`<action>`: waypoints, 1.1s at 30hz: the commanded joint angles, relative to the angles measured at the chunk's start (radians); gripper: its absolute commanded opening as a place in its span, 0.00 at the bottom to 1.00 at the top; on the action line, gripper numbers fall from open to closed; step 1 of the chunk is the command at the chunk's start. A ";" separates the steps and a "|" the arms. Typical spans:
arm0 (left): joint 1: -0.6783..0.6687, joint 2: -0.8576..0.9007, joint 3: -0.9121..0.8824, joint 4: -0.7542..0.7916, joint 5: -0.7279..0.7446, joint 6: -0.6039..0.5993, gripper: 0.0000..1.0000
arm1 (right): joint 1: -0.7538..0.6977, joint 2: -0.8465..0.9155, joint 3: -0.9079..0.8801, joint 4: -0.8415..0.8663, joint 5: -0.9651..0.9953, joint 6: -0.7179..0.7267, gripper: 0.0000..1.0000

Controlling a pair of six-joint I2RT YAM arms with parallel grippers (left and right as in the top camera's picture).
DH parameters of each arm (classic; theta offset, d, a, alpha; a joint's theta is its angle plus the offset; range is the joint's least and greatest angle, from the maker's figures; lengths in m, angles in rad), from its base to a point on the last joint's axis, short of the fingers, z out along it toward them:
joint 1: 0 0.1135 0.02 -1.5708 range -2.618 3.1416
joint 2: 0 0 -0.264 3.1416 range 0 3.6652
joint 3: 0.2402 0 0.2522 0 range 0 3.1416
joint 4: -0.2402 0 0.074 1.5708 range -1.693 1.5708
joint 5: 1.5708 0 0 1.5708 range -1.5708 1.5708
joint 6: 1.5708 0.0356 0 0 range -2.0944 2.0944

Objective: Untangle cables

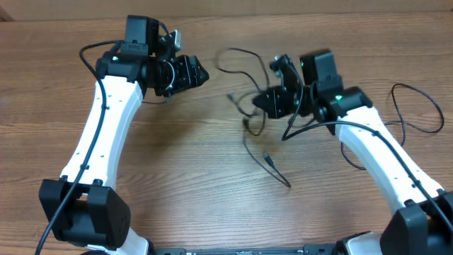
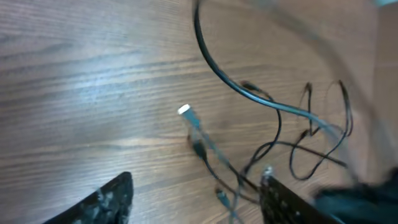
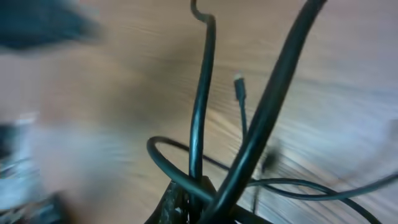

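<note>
The robot's right gripper pinches crossing strands of cable (image 3: 234, 177) together, so its left gripper should grab a strand of cable at the tangle's edge (image 1: 236, 101) and pull it away from the right gripper.
The cables (image 1: 267, 157) are thin black cords tangled in the middle of the wooden table, with a loop toward the back and a plug end trailing toward the front. My right gripper (image 1: 260, 105) is shut on the tangle. In the right wrist view its jaws (image 3: 193, 196) pinch several crossing strands of cable (image 3: 202, 93). My left gripper (image 1: 202, 73) is open and empty, to the left of the tangle. In the left wrist view its fingers (image 2: 198, 180) are spread wide, with the cables (image 2: 249, 93) and a white-tipped plug (image 2: 185, 110) lying ahead. Both wrist views are blurred.
A thin black cord loop (image 1: 423, 106) lies at the far right beside my right arm. The table (image 1: 177, 163) is bare wood. The arm bases stand at the front corners.
</note>
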 commanded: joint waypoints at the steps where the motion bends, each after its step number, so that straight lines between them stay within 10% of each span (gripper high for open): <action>1: -0.036 -0.011 0.014 -0.023 -0.027 0.039 0.58 | 0.004 -0.042 0.053 0.011 -0.212 -0.039 0.04; 18: -0.195 -0.010 0.014 -0.095 0.209 0.469 0.73 | 0.004 -0.042 0.052 0.000 -0.087 -0.034 0.04; 33: -0.184 -0.010 0.014 -0.094 0.262 0.483 0.71 | 0.004 -0.042 0.051 -0.037 0.171 0.018 0.04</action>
